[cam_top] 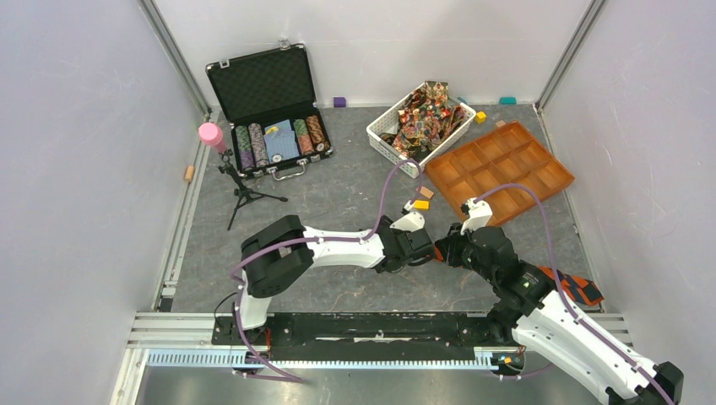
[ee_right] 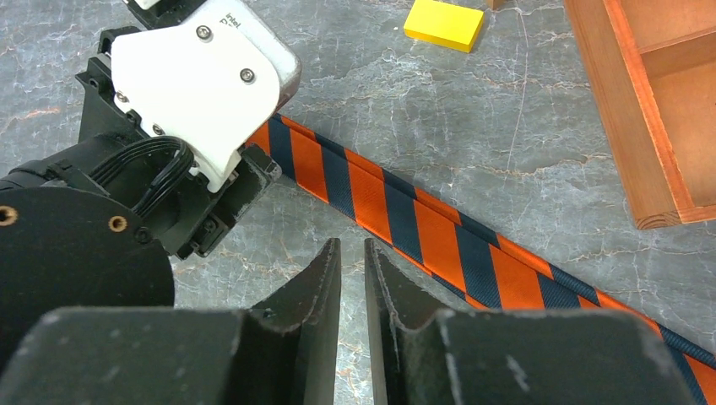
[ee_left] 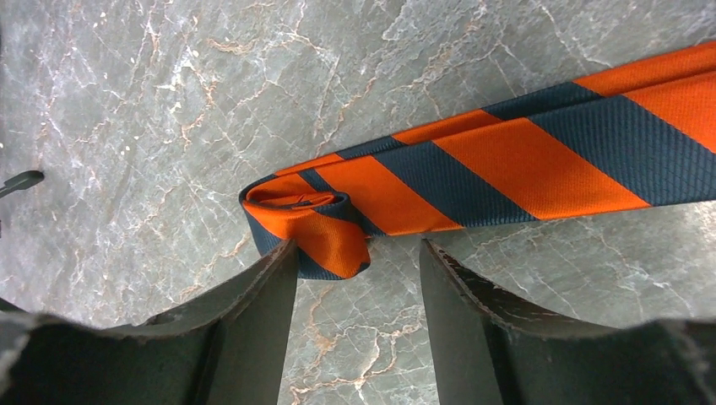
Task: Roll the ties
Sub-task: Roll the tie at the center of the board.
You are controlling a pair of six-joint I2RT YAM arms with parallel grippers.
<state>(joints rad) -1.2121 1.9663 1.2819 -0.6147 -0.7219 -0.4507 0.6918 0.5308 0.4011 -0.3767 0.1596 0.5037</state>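
The tie's curled end (ee_left: 308, 228) is loose and crooked on the tie's long part, so next my left gripper moves back to let my right gripper steady that curled end (ee_left: 358, 239).
An orange-and-dark striped tie (ee_left: 507, 152) lies flat on the grey marble table, its narrow end curled into one small loose fold (ee_left: 308, 224). My left gripper (ee_left: 359, 253) is open at that fold; the left fingertip (ee_left: 283, 266) touches the fold and its near corner sits between the jaws. In the right wrist view the same tie (ee_right: 439, 232) runs diagonally past my right gripper (ee_right: 352, 246), which stands barely open with bare table in the slit. From above, both grippers (cam_top: 420, 249) (cam_top: 447, 251) meet mid-table, and the tie's wide end (cam_top: 581, 288) lies by the right arm.
A white basket (cam_top: 382, 135) of patterned ties (cam_top: 426, 114) stands at the back. To its right is a wooden compartment tray (cam_top: 500, 171). An open case of poker chips (cam_top: 268, 110) and a small tripod (cam_top: 245, 196) stand back left. A yellow block (ee_right: 443, 24) lies near the tray.
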